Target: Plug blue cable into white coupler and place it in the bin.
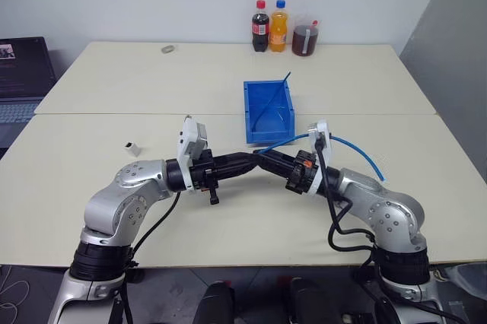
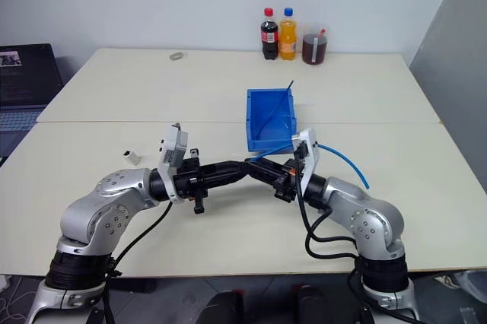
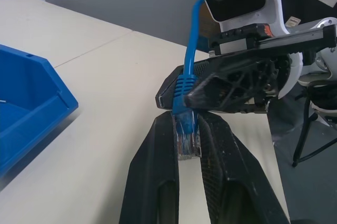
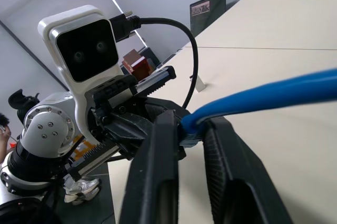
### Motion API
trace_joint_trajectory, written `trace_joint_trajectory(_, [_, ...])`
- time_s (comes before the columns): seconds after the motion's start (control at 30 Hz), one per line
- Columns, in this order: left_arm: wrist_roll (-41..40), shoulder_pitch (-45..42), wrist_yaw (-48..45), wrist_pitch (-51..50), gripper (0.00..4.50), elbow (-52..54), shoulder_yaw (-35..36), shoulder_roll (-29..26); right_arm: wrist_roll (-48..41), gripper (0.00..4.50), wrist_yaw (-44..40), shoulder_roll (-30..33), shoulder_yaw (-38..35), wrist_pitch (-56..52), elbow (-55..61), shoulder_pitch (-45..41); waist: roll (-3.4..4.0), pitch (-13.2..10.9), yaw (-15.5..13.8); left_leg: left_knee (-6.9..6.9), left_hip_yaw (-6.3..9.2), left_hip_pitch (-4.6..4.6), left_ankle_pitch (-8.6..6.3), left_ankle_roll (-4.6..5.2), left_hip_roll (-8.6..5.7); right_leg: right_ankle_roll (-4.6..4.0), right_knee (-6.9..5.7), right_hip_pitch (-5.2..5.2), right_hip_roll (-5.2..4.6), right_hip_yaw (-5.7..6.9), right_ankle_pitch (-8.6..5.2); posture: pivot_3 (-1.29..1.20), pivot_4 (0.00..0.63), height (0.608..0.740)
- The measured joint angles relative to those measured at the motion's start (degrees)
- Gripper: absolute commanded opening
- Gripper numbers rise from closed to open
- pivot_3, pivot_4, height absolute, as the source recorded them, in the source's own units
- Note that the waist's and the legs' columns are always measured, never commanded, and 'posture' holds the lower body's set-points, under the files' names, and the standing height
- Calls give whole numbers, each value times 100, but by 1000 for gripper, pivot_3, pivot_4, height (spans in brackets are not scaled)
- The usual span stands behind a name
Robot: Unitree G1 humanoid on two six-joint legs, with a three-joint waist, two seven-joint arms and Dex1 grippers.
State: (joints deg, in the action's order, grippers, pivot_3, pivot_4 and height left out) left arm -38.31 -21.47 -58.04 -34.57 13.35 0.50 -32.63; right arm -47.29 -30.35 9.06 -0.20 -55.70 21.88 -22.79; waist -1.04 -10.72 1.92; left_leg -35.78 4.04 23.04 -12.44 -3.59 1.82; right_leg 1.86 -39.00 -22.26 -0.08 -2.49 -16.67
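Observation:
My left gripper covers the clear plug (image 3: 186,139). It should open and get the white coupler (image 1: 132,149) while my right gripper grips the blue boot.
The blue cable (image 1: 365,158) arcs from the table's right side to the middle, just in front of the bin (image 1: 251,115). My left gripper (image 3: 187,124) is shut on the cable's clear plug (image 3: 188,142), above the table. My right gripper (image 4: 189,121) meets it from the other side and is shut on the cable's blue boot (image 3: 184,87), right behind the plug. The two sets of fingertips almost touch (image 1: 259,156). The white coupler (image 1: 133,148) lies alone on the table to the left, well away from both grippers.
A thin dark blue strand (image 1: 286,81) leans in the bin. At the table's far edge stand two soda bottles (image 1: 270,26) and a jug (image 1: 306,39); a small grey item (image 1: 168,49) lies nearby. A laptop (image 1: 19,88) sits off to the left.

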Motion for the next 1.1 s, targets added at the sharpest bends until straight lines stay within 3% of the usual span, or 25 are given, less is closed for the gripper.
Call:
trace_joint_trajectory(0.3, [5,12,-31,24,260,1,-17,36,-235,124,0,116,-51,-113,-15,-4,0,0,-1,0,-1,0,0,0,0,0,1,0,0,-1,0,0,150,740])
trace_joint_trajectory(0.37, [16,12,-39,37,962,-7,-25,35,-241,115,0,127,-47,-115,-15,-4,0,0,0,1,0,0,0,0,0,0,1,-1,0,-1,0,0,150,740])
trace_joint_trajectory(0.47, [95,25,-56,142,1635,-75,-30,0,-250,110,-1,143,-2,-130,-15,-6,0,0,-1,2,-1,0,0,0,0,0,1,-2,0,-1,0,0,150,740])
trace_joint_trajectory(0.67, [220,141,-57,163,2865,-80,-28,-160,-253,109,-14,195,169,-137,-16,-7,0,0,2,5,-1,1,0,0,0,-1,2,-3,0,-1,-1,0,150,740])
trace_joint_trajectory(0.93, [310,962,15,159,4488,91,161,-541,-214,108,-203,336,285,71,-20,-15,1,-1,7,8,-2,1,0,0,1,-5,4,-4,-2,-2,-3,0,150,740])
trace_joint_trajectory(1.1, [221,1415,163,3,4500,209,511,-662,121,108,-250,453,384,461,-99,-61,2,-2,7,10,-2,0,0,0,2,-6,4,-5,-4,-2,-4,0,150,740])
